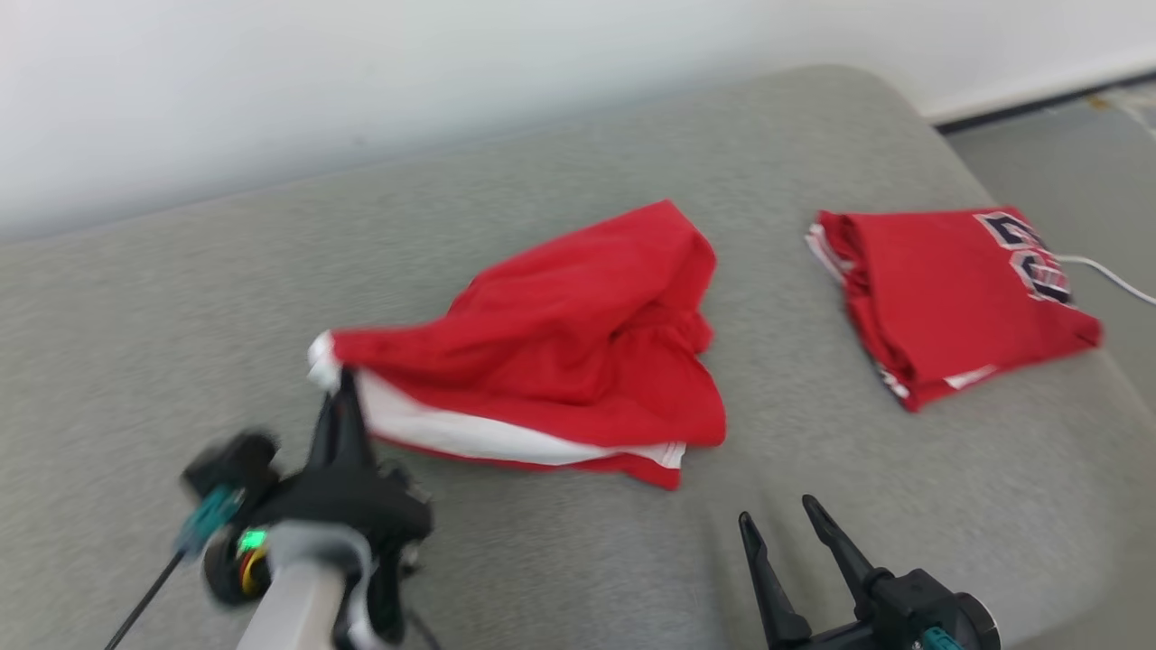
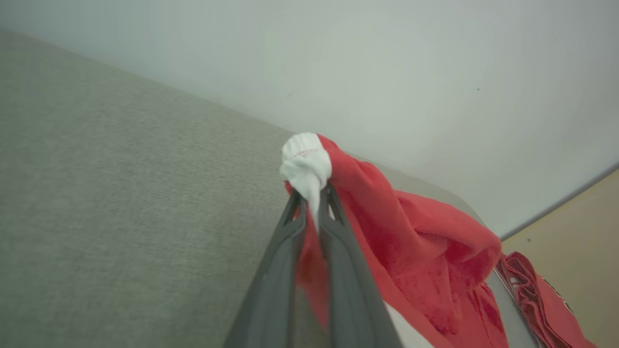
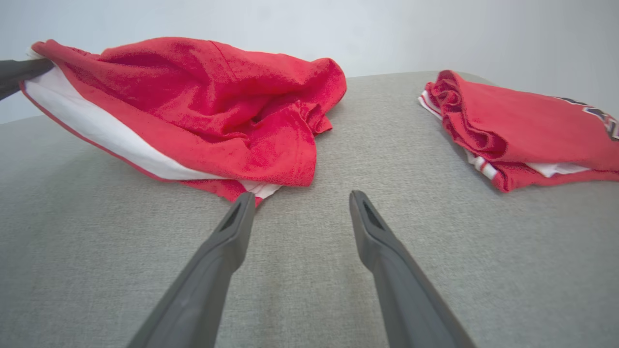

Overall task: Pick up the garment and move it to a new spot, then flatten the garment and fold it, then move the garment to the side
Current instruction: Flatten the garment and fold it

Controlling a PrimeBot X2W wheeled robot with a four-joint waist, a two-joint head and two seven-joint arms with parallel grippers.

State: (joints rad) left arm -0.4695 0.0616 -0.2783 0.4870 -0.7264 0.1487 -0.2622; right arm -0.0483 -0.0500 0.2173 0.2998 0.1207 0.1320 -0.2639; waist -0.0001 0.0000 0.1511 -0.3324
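I expect the back of the garment (image 1: pixel 663 255) to split from the corner as a separate leg when I pull, because it bunches in folds behind the garment's corner (image 1: pixel 680 327).
A crumpled red garment (image 1: pixel 569 343) with a white band lies mid-way across the grey cushion (image 1: pixel 181 298). My left gripper (image 1: pixel 336 384) is shut on its white-edged left corner and holds that corner up off the surface; the left wrist view shows the white hem (image 2: pixel 305 164) bunched just past the closed fingers (image 2: pixel 338 251). The rest of the garment (image 3: pixel 203 111) sags down to the cushion. My right gripper (image 1: pixel 778 516) stands open near the front edge, just right of the garment's lower right corner, with nothing between its fingers (image 3: pixel 227 241).
A second red garment (image 1: pixel 948 293), folded, with dark lettering, lies at the cushion's right end. A white cable (image 1: pixel 1111 278) runs off behind it. A pale wall (image 1: pixel 361 81) backs the cushion, and floor (image 1: pixel 1066 153) shows at the far right.
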